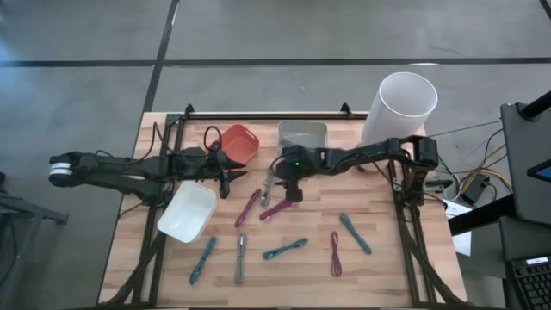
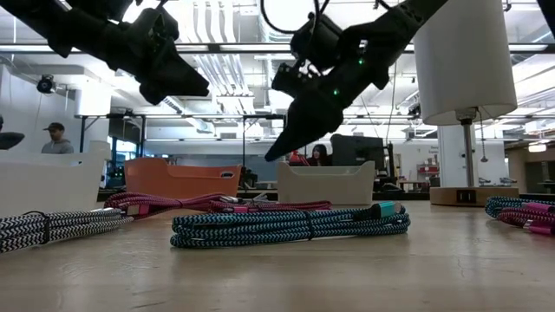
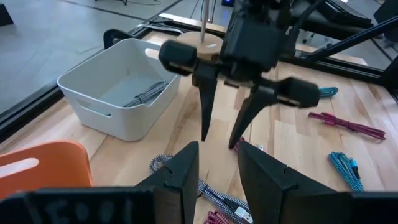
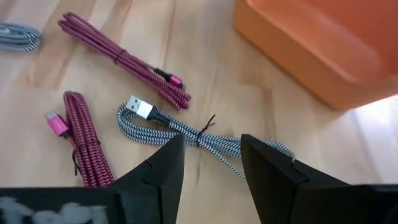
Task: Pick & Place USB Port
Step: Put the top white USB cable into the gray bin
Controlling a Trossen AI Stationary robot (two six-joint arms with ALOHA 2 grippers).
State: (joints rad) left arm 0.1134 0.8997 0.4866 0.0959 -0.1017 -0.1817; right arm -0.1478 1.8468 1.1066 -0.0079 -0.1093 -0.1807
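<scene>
The braided cable (image 4: pixel 168 132) is below the robot's open fingers and away from both magenta cables, so the right gripper goes on moving down until it closes next to the black tie.
Several bundled USB cables lie flat on the wooden table. A black-and-white braided one (image 4: pixel 163 124) lies directly under my right gripper (image 4: pixel 211 139), which is open, slants down toward it and hangs clear above it. Two magenta cables (image 4: pixel 118 50) (image 4: pixel 84 143) lie beside it. More magenta and teal bundles (image 1: pixel 285 249) lie toward the near edge. My left gripper (image 1: pixel 229 179) hovers open and holds nothing, just left of the braided cable (image 1: pixel 269 182), between the orange bin (image 1: pixel 239 142) and the white bin (image 1: pixel 188 211).
A pale bin (image 3: pixel 124 93) at the table's far middle holds a grey cable. A tall white cylinder (image 1: pixel 400 108) stands at the far right corner. A black frame rail (image 1: pixel 267 115) runs along the far edge. People sit in the room behind the table.
</scene>
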